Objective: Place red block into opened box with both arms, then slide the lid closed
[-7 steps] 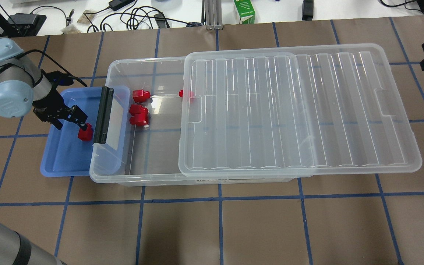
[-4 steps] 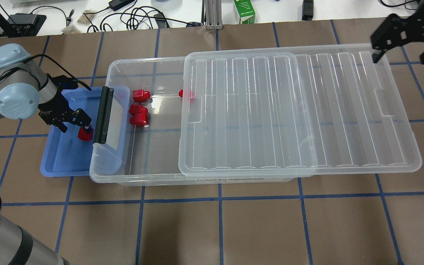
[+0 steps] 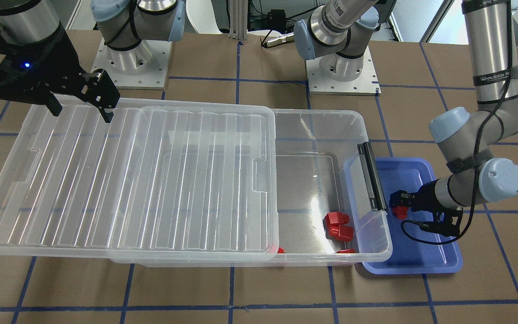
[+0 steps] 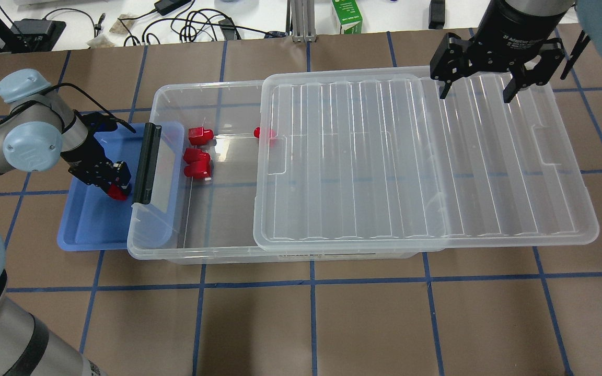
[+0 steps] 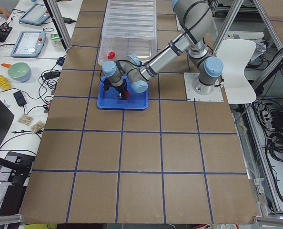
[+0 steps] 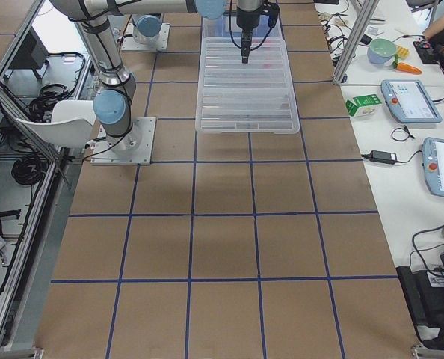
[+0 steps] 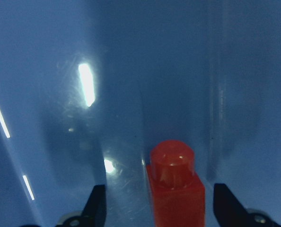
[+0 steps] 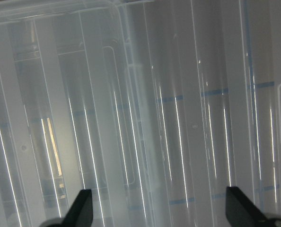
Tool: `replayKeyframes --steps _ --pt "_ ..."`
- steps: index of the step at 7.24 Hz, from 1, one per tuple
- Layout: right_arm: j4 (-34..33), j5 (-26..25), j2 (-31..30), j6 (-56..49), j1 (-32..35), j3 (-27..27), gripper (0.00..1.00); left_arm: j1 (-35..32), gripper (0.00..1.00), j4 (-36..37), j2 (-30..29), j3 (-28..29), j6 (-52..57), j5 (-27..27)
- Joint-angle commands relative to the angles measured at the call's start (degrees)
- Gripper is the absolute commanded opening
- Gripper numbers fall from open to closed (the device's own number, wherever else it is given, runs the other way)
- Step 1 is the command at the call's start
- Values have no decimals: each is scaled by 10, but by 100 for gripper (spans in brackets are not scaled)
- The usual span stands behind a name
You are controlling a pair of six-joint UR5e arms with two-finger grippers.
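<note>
My left gripper is still open around a red block, and a red sliver shows beside the lid's edge. I should expect another red block [image 3: 281,250] hidden there when I carry this one into the box.
One red block [image 4: 118,194] [image 3: 398,211] [image 7: 177,189] lies in the blue tray [image 4: 87,230], close to the box's black latch [image 4: 147,163]. My left gripper [image 4: 115,183] [image 3: 398,201] [image 7: 162,210] is open and low, a finger on each side of the block with gaps showing. The clear box [image 4: 196,256] [image 3: 331,263] holds four more red blocks [image 4: 197,163] [image 3: 337,225] at its open left end, one of them by the lid's edge. The lid [image 4: 411,156] [image 3: 128,180] covers the rest and overhangs to the right. My right gripper [image 4: 476,91] [image 3: 81,110] hangs open above the lid's far edge.
The blue tray [image 3: 416,256] is tucked under the box's left rim. Beyond the table's far edge, a white bench carries cables and a green carton [image 4: 346,15]. Brown tabletop with blue grid lines [image 4: 311,313] lies in front of the box.
My left gripper has slid towards the latch and come down around the red block in the tray. My right gripper has come in from the right edge, leftwards over the lid's far edge.
</note>
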Motion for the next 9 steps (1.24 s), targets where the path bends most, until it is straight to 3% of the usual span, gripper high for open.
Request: replayKeyframes --steps 1,3,6,7,9 --pt "0 -2 1 2 2 0 100 0 0 -1 6 10 -2 -1" --pt "1 -7 1 2 2 0 100 -7 0 -40 35 62 -3 6" --pt "1 -10 1 2 2 -2 100 -25 0 -235 87 195 -34 6" --pt "1 -10 1 2 2 -3 100 -64 0 -276 108 222 -85 6" --pt "1 -10 1 2 2 -3 100 -152 0 -286 136 215 -207 1"
